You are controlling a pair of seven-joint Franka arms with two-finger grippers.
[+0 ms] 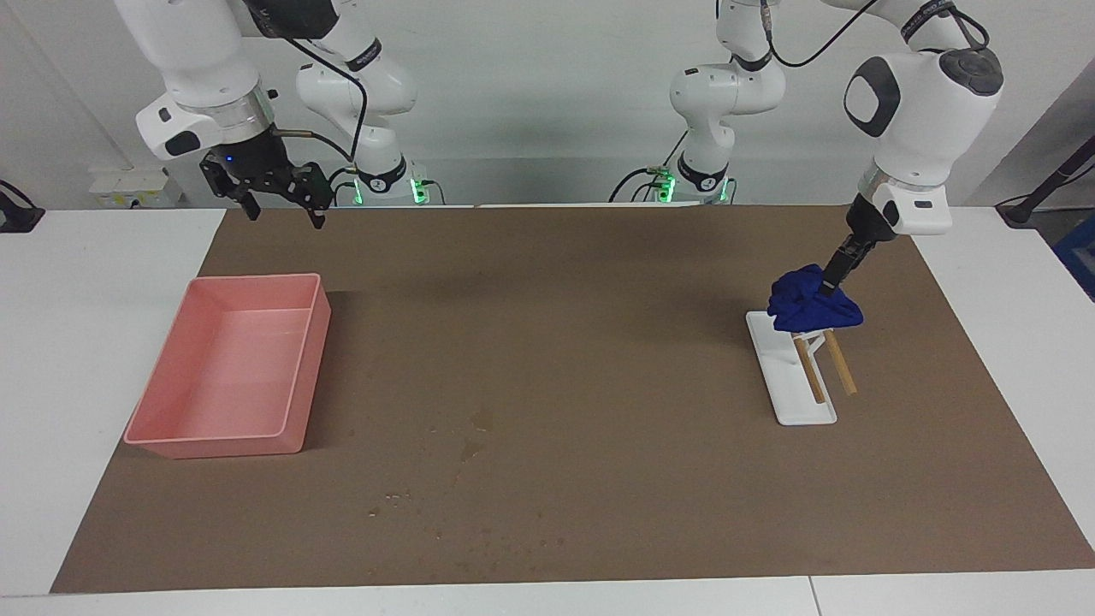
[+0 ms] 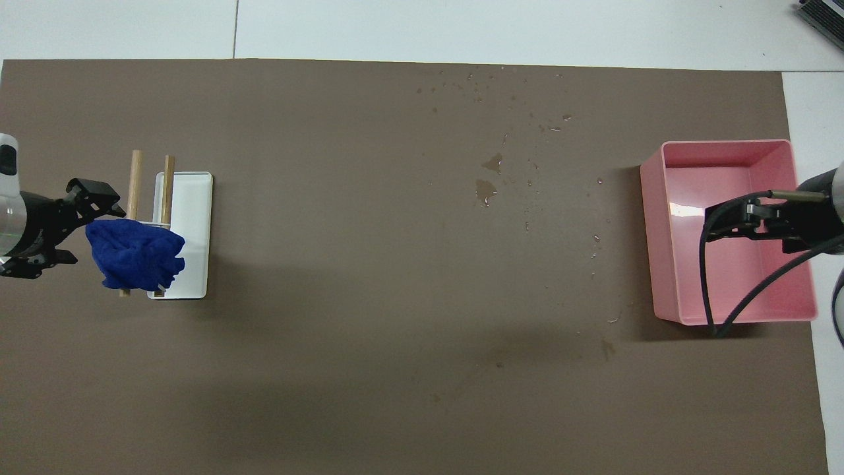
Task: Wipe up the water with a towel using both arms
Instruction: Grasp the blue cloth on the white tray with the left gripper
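My left gripper should keep moving in until its open fingers close on bunched cloth (image 2: 109, 245), because the blue towel's edge (image 2: 95, 236) hangs past the wooden rod toward them.
The blue towel (image 1: 804, 306) lies bunched on a small rack with two wooden rods (image 1: 843, 370) over a white base (image 1: 802, 400). It also shows in the overhead view (image 2: 138, 256). My left gripper (image 1: 831, 282) is down at the top of the towel, open, with its fingers on either side of the towel's edge (image 2: 92, 232). The water (image 1: 469, 445) is dark blotches and droplets on the brown mat, farther from the robots than the middle; it also shows in the overhead view (image 2: 486, 189). My right gripper (image 1: 281, 210) hangs open and empty, over the pink tray in the overhead view (image 2: 725, 221), and waits.
The pink tray (image 1: 218, 445) stands empty at the right arm's end of the mat (image 2: 649, 231). More small droplets (image 1: 488, 541) are scattered toward the mat's edge farthest from the robots. White table borders the brown mat (image 1: 599, 342).
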